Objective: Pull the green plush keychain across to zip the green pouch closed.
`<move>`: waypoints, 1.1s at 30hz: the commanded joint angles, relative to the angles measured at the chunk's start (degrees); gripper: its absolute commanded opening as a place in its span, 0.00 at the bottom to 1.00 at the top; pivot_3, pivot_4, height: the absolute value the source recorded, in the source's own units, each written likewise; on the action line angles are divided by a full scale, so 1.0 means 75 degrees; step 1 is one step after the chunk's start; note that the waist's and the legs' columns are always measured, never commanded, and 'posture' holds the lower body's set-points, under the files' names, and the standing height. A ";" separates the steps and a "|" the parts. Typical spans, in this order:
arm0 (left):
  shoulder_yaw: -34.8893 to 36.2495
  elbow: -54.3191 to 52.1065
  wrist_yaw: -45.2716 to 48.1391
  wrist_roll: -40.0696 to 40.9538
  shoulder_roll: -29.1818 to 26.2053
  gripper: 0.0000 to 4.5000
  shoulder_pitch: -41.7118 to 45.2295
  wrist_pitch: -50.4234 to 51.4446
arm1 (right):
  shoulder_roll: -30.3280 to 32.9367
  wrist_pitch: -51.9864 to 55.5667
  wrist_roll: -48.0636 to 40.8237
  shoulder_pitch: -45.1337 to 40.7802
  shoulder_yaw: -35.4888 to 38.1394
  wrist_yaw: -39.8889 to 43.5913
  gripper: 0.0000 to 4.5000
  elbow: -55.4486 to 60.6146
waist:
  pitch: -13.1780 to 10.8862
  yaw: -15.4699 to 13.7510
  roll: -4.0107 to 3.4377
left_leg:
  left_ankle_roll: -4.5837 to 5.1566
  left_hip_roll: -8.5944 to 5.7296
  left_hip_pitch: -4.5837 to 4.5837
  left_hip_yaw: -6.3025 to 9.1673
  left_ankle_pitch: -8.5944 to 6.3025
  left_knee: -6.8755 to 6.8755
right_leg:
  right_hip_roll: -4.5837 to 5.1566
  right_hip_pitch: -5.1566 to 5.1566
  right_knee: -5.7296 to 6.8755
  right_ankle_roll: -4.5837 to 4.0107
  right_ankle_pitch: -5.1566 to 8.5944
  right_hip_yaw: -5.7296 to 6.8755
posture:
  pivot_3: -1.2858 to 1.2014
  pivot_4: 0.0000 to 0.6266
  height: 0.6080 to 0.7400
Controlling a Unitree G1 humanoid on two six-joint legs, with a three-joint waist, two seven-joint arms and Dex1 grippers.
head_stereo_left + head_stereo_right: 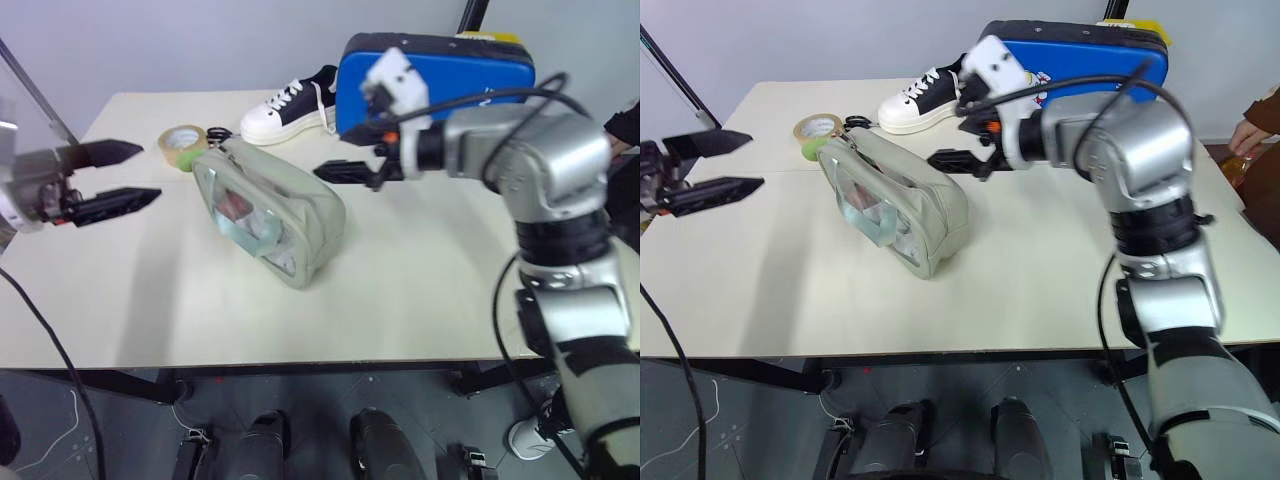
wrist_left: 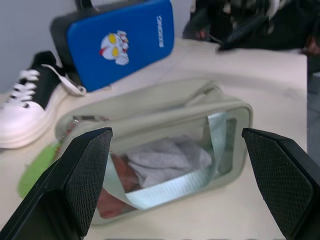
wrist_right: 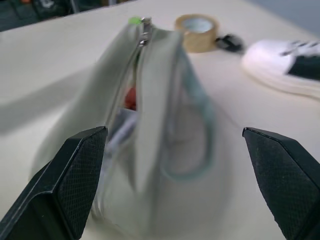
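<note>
The zipper's parted sides (image 3: 137, 75) leave a loose gap, so I expect the green pouch's opening (image 3: 124, 125) to open wider when the robot pulls the pouch's upper fabric edge around.
The green pouch (image 1: 268, 210) lies tilted on the middle of the table, its clear window facing my left side. Its top zipper (image 3: 145, 30) gapes open over red and grey contents. The green plush keychain (image 2: 37, 167) sits at the pouch's far end, next to the tape roll. My left gripper (image 1: 150, 173) hangs open to the left of the pouch, apart from it, pointing at the window side. My right gripper (image 1: 335, 152) is open too. It hovers above the table just right of the pouch's far half, aimed along the zipper line, touching nothing.
A tan tape roll (image 1: 182, 145) lies just behind the pouch's far end. A black-and-white shoe (image 1: 290, 108) and a blue hard case (image 1: 440, 75) stand at the back. A person's hand (image 1: 1250, 135) shows at the right edge. Only the front strip of the table (image 1: 300, 320) is bare.
</note>
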State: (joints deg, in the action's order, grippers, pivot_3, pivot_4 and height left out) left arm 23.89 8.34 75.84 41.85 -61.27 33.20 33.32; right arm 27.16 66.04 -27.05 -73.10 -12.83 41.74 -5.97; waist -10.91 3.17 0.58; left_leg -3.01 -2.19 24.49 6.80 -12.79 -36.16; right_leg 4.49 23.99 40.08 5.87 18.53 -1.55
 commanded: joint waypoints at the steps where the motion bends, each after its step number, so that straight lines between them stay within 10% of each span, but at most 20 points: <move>1: 0.0246 0.0094 0.0040 0.0087 -0.0302 0.99 0.0186 0.0067 | -0.0751 0.0018 0.0303 -0.0870 -0.0255 -0.0150 1.00 -0.0735 | 0.0000 0.0037 0.0000 | -0.0004 -0.0002 0.0001 -0.0001 0.0003 0.0001 | 0.0001 0.0005 0.0004 0.0000 0.0000 0.0000 | 0.52 0.24 0.66; 17: 0.0312 -0.0513 0.0079 -0.0313 -0.0086 0.99 -0.1325 -0.0637 | -0.3392 -0.1038 0.1867 -0.2500 -0.1315 0.0218 1.00 -0.4452 | 0.0007 0.0120 0.0011 | -0.0023 0.0002 0.0007 -0.0002 0.0014 0.0012 | -0.0006 0.0043 0.0037 -0.0001 -0.0001 -0.0006 | 0.52 0.24 0.66; 27: 0.0200 -0.0598 0.0069 -0.0334 -0.0018 1.00 -0.1504 -0.0814 | -0.3723 -0.1390 0.2426 -0.2910 -0.1149 0.0573 0.03 -0.4986 | 0.0007 0.0136 0.0012 | -0.0024 0.0002 0.0007 -0.0002 0.0015 0.0016 | -0.0005 0.0050 0.0042 -0.0002 -0.0001 -0.0008 | 0.52 0.24 0.66; 33: 0.0078 -0.0551 0.0084 -0.0349 -0.0001 1.00 -0.1365 -0.0823 | -0.2745 -0.1742 0.2576 -0.2484 -0.1607 0.1655 0.01 -0.3488 | 0.0008 0.0100 0.0017 | -0.0024 0.0001 0.0015 -0.0002 0.0015 0.0013 | -0.0004 0.0056 0.0044 -0.0002 -0.0001 -0.0008 | 0.52 0.24 0.66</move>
State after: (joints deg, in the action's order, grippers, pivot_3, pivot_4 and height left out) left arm 23.44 5.09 76.42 38.96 -60.74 22.07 28.01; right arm 4.02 55.87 -8.23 -90.94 -24.83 50.79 -38.12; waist -10.85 3.92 0.71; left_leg -3.19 -2.19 24.65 6.82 -12.67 -36.10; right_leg 4.46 24.41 40.41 5.86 18.52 -1.58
